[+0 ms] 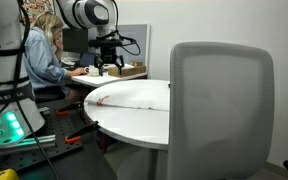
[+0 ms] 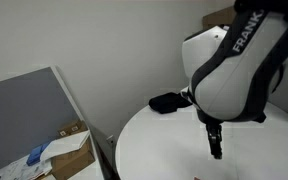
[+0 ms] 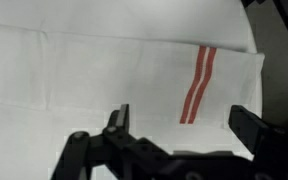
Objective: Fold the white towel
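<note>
The white towel's striped end (image 3: 222, 85) lies free below my gripper's open fingers, so my gripper should keep going down toward the towel's edge (image 3: 252, 88) beyond the red stripes until the fingers pinch it.
The white towel (image 3: 84, 70) lies flat on the round white table (image 1: 134, 125), with two thin red stripes (image 3: 196, 85) near its right edge in the wrist view. In an exterior view the towel (image 1: 129, 94) lies on the table's far part. My gripper (image 3: 184, 125) is open and empty, hovering above the towel's near edge close to the stripes. It also shows above the table in both exterior views (image 1: 109, 65) (image 2: 216, 148). Against the white tabletop (image 2: 154, 150) the towel stands out by its red stripes.
A grey mesh office chair (image 1: 222, 110) stands close in front and hides the table's right part. A person (image 1: 44, 50) sits at a desk behind the table. A black object (image 2: 166, 102) lies at the table's far edge. A cardboard box (image 2: 72, 150) stands beside the table.
</note>
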You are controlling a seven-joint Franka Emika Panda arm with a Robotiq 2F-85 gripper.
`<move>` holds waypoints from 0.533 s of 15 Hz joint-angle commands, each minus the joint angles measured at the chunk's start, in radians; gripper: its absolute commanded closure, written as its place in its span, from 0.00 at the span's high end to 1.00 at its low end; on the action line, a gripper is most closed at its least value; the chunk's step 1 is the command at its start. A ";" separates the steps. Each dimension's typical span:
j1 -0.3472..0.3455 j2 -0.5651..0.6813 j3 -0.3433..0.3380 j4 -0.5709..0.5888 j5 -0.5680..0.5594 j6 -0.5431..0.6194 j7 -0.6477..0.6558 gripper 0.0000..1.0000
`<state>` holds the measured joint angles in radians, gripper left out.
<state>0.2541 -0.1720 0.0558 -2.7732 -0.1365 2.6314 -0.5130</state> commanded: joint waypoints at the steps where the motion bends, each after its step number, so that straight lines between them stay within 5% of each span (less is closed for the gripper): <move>1: 0.036 0.108 0.050 0.001 0.038 0.052 -0.073 1.00; 8: 0.044 0.253 0.190 0.003 0.039 0.122 -0.057 1.00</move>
<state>0.3023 0.0243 0.2059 -2.7710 -0.1013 2.7042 -0.5574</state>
